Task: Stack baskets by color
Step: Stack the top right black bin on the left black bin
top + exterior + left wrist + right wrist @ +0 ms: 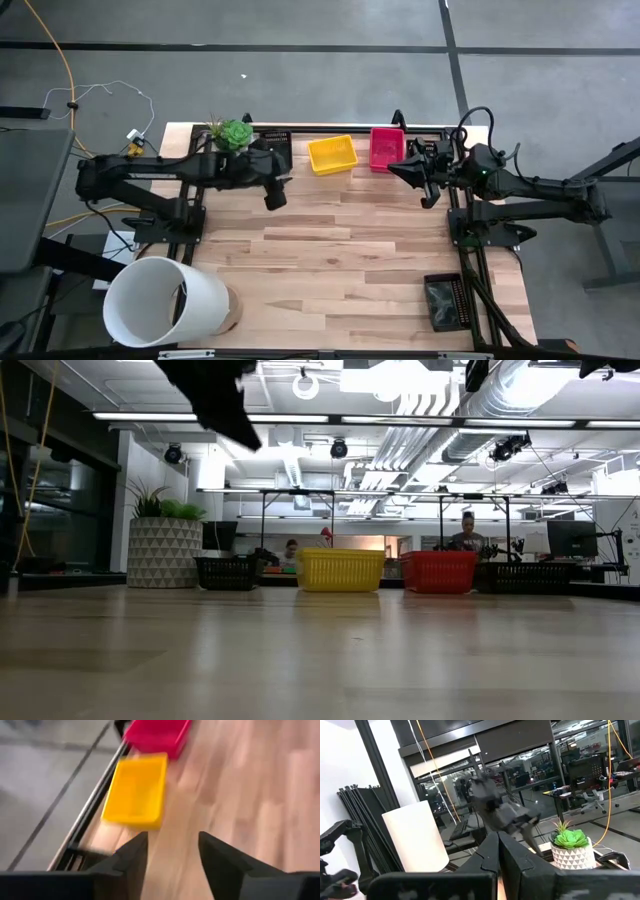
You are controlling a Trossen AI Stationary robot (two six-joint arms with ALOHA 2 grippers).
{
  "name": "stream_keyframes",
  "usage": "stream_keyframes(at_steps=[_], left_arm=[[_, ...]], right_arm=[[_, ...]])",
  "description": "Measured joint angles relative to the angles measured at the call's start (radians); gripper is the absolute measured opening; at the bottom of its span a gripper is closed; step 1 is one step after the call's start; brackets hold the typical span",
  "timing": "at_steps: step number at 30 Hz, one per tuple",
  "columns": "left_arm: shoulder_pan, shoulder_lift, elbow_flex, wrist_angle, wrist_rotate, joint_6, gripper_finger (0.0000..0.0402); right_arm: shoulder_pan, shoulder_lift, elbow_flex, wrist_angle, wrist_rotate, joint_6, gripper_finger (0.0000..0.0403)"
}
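Note:
My left arm is covering the black basket [277, 144] next to the yellow basket, so next my left gripper moves back before my right gripper stacks another black basket [525, 578] there.
A yellow basket [332, 155] and a pink-red basket [387, 148] stand side by side on their bases at the table's far edge. They also show as the yellow basket [136, 790] and the pink-red basket [157, 735] in the left wrist view. A black basket [225, 572] stands left of the yellow one, partly under my left arm in the high view. Another black basket [447, 300] sits near the front right corner. My left gripper [172, 855] hangs open above the table, short of the yellow basket, holding nothing. My right gripper [499, 851] is shut and raised beside the pink-red basket.
A large white bucket [165, 300] stands at the front left corner. A white pot with a green plant [233, 133] stands at the far left. The bare wooden tabletop [340, 260] stretches between the arms. People sit in the room beyond the table.

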Motion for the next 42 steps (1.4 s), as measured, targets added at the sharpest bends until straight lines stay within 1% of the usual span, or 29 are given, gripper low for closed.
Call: stream_keyframes(at_steps=[4, 5, 8, 10, 13, 15, 17, 19, 21, 24, 26, 28, 31, 33, 37, 40, 42], left_arm=[[0.05, 0.048, 0.0, -0.038, 0.018, -0.033, 0.02], [0.057, 0.054, 0.0, -0.036, 0.033, -0.039, 0.0206], [0.06, 0.059, 0.0, -0.003, 0.088, -0.066, 0.0212], [0.059, 0.048, 0.0, 0.054, 0.127, -0.08, 0.0211], [0.059, 0.003, 0.0, 0.158, 0.177, -0.095, 0.0208], [0.059, -0.033, 0.0, 0.234, 0.215, -0.109, 0.0206], [0.059, -0.076, 0.0, 0.315, 0.244, -0.118, 0.0205], [0.058, -0.117, -0.005, 0.414, 0.258, -0.134, 0.0204], [0.053, -0.157, -0.036, 0.526, 0.273, -0.139, 0.0204], [0.043, -0.211, -0.107, 0.696, 0.301, -0.164, 0.0204], [0.033, -0.243, -0.165, 0.798, 0.319, -0.208, 0.0204], [0.017, -0.27, -0.226, 0.869, 0.32, -0.256, 0.0204], [-0.012, -0.295, -0.289, 0.941, 0.319, -0.294, 0.0204], [-0.03, -0.306, -0.311, 0.964, 0.311, -0.297, 0.0203], [-0.056, -0.311, -0.314, 0.995, 0.301, -0.296, 0.0203], [-0.075, -0.311, -0.314, 1.007, 0.326, -0.296, 0.0194], [-0.088, -0.311, -0.314, 0.984, 0.372, -0.284, 0.017]], right_arm=[[0.0, 0.0, 0.0, -0.001, 0.006, 0.001, 0.0], [0.0, 0.0, 0.0, -0.003, 0.026, 0.009, 0.0], [-0.002, 0.0, 0.0, -0.042, 0.136, 0.056, 0.0], [-0.01, 0.0, 0.0, -0.091, 0.193, 0.068, 0.0], [-0.025, 0.001, 0.0, -0.145, 0.239, 0.08, 0.0], [-0.04, 0.001, 0.0, -0.187, 0.28, 0.118, 0.0], [-0.058, 0.003, 0.027, -0.312, 0.345, 0.175, 0.0], [-0.076, 0.026, 0.1, -0.516, 0.419, 0.214, 0.0], [-0.093, 0.067, 0.185, -0.745, 0.485, 0.234, 0.0], [-0.129, 0.15, 0.317, -1.034, 0.541, 0.25, 0.0], [-0.162, 0.209, 0.378, -1.199, 0.547, 0.205, 0.0], [-0.195, 0.267, 0.406, -1.326, 0.534, 0.167, 0.0], [-0.255, 0.34, 0.413, -1.429, 0.476, 0.092, 0.0], [-0.3, 0.387, 0.397, -1.45, 0.433, 0.025, 0.0], [-0.388, 0.477, 0.362, -1.457, 0.399, -0.104, 0.001], [-0.443, 0.538, 0.359, -1.453, 0.396, -0.196, 0.0043], [-0.474, 0.572, 0.359, -1.442, 0.395, -0.246, 0.0076]])
